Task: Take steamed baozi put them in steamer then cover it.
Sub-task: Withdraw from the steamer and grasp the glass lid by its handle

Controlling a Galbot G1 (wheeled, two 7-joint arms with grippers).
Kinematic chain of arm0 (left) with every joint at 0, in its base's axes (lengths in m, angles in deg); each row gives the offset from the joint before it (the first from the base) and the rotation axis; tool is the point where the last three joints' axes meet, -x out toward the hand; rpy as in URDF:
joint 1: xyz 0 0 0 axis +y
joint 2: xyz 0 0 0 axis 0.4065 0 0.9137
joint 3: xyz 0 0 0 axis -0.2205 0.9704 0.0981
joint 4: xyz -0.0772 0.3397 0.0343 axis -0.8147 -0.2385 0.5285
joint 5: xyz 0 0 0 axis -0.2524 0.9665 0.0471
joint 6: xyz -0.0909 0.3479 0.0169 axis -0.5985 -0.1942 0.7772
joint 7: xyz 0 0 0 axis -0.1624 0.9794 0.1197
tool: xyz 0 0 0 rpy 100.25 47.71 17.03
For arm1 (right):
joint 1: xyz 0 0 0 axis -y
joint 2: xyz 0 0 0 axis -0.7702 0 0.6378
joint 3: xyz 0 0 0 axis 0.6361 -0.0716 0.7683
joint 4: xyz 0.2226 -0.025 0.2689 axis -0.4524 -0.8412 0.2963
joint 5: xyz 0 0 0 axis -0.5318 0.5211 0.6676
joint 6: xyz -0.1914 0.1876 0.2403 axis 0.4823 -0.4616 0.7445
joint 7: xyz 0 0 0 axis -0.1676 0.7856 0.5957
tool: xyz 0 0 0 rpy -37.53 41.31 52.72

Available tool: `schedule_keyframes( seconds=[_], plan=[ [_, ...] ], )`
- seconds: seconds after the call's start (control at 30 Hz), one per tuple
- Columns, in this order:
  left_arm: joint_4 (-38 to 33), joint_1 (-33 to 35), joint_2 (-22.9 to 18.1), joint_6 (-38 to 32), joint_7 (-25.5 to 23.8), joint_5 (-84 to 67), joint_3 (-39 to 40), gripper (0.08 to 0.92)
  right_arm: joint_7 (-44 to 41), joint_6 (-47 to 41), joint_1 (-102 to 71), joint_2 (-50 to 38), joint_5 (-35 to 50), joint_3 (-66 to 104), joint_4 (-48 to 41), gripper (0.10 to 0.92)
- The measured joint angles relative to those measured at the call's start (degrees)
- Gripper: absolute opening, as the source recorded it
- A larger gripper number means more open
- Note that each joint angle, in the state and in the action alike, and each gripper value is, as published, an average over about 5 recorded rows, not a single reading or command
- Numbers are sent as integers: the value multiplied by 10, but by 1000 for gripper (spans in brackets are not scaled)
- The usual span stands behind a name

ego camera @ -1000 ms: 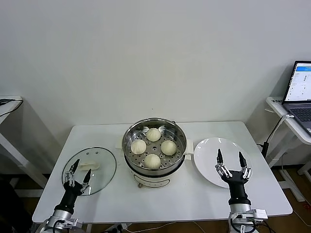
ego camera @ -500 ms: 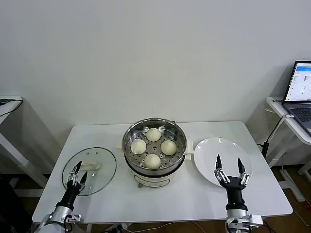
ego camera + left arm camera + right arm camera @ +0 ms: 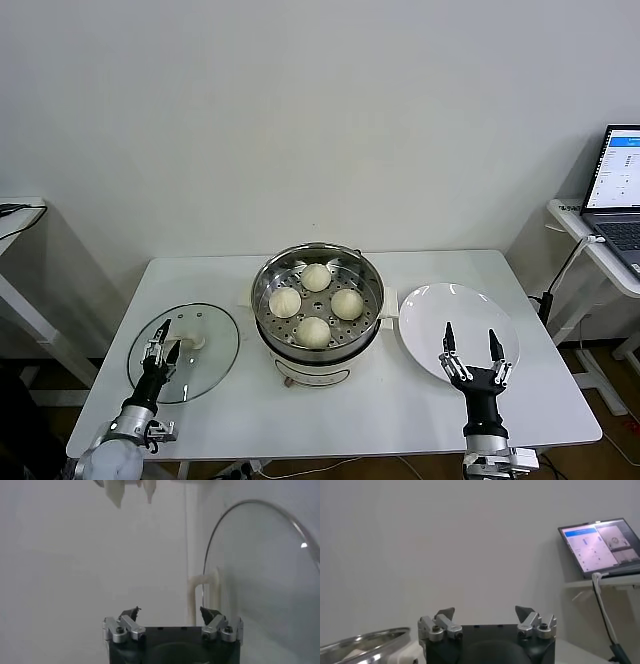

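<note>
I expect the glass cover (image 3: 207, 362) to settle flat over the baozi when I lower it, because they sit low inside the steamer's tall rim (image 3: 318, 250).
The steamer (image 3: 372, 290) stands at the table's middle, uncovered, with four baozi on its tray: one at the back (image 3: 316, 277), one on the left (image 3: 285, 301), one on the right (image 3: 346, 303) and one at the front (image 3: 313, 331). The glass cover (image 3: 205, 355) lies flat on the table to the left, its white handle (image 3: 190, 341) on top. My left gripper (image 3: 166, 340) is open and empty over the cover's near part; the left wrist view shows the cover (image 3: 260, 580) and its handle (image 3: 202, 587) beyond the gripper (image 3: 170, 612). My right gripper (image 3: 469, 336) is open and empty over the white plate's near edge.
A bare white plate (image 3: 440, 300) lies right of the steamer. A laptop (image 3: 620, 185) sits on a side table at the far right and also shows in the right wrist view (image 3: 600, 542). The steamer rim (image 3: 365, 642) shows beside my right gripper (image 3: 485, 612).
My right gripper has drawn back and down toward the table's front edge. My left gripper has shifted slightly farther over the cover. The baozi, steamer and cover have not moved.
</note>
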Motion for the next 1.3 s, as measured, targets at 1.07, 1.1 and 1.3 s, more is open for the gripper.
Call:
schedule_keyframes(
  seconds=[1.07, 1.1, 1.3],
  plan=[
    [58, -52, -9, 14, 4, 24, 13, 428, 0, 16, 12, 8, -14, -2, -31, 823],
    [58, -52, -9, 14, 4, 25, 13, 402, 0, 16, 13, 8, -14, -2, -33, 823],
    [47, -48, -10, 9, 4, 28, 8, 233, 0, 16, 18, 7, -14, -2, -37, 823]
  ],
)
